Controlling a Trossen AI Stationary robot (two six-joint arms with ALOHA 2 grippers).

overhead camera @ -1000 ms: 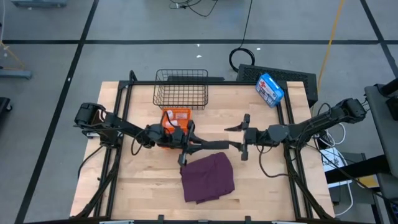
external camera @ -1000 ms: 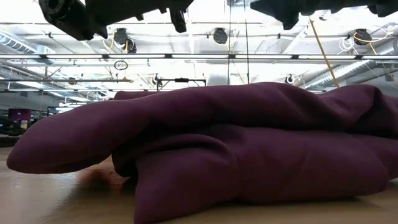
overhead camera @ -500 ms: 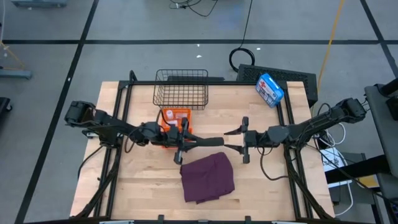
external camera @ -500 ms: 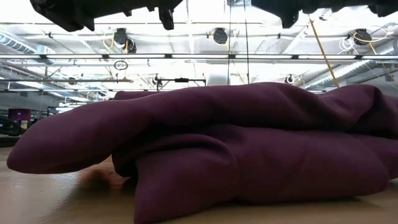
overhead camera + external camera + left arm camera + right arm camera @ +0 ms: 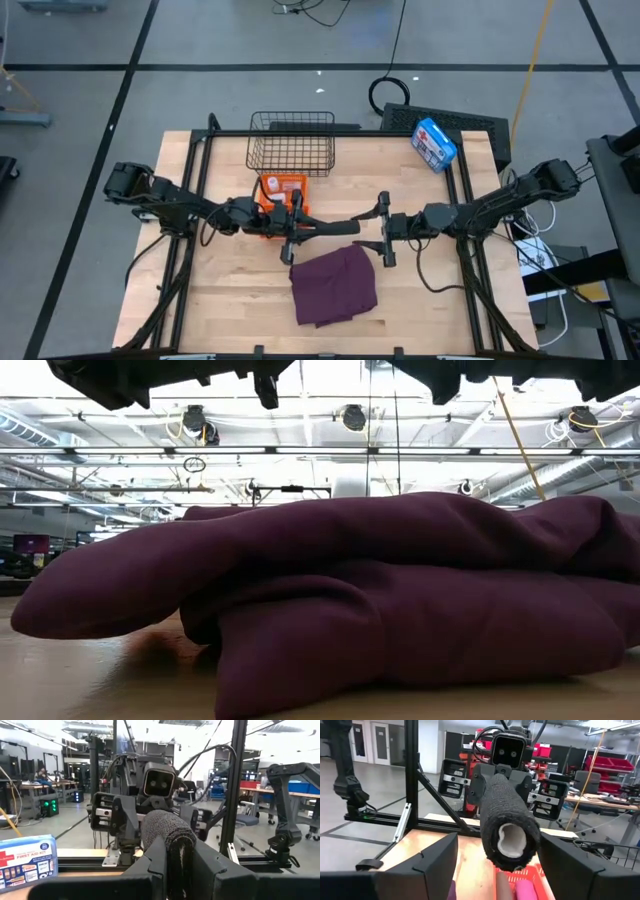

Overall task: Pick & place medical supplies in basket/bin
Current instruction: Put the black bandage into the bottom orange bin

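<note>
I should hold the roll's loose end [image 5: 512, 840] with my right gripper while my left gripper regrips from above, because the black roll [image 5: 330, 228] points straight out of that gripper.
My left gripper [image 5: 305, 226] is shut on the black roll [image 5: 335, 227] and holds it level above the table, just right of the orange bin [image 5: 285, 186]. The roll's free end, with its white core [image 5: 512, 840], faces my right gripper [image 5: 368, 232]. That gripper is open, with a finger on either side of the free end and apart from it. The purple-maroon cloth [image 5: 335, 285] lies crumpled on the table below and fills the low view [image 5: 350, 590]. A pink roll [image 5: 522, 889] and a brown roll [image 5: 503, 885] lie in the bin. The vials are not in view. My left gripper pinches the black roll between its two fingers at the roll's near end [image 5: 172, 847]. The fingers come level from the table's left and lie along the roll. The roll is lifted clear and sticks out level toward the table's right.
The black wire basket [image 5: 290, 140] stands at the far edge, just behind the bin. A blue-and-white box with a red cross [image 5: 433, 143] sits at the far right corner. Black frame posts line the table's sides. Bare wood lies left of the cloth.
My left gripper drew back a little toward the table's left, carrying the black roll with it. My right gripper, still open, moved toward the table's left until its fingers stood on either side of the roll's free end. The cloth has not moved.
</note>
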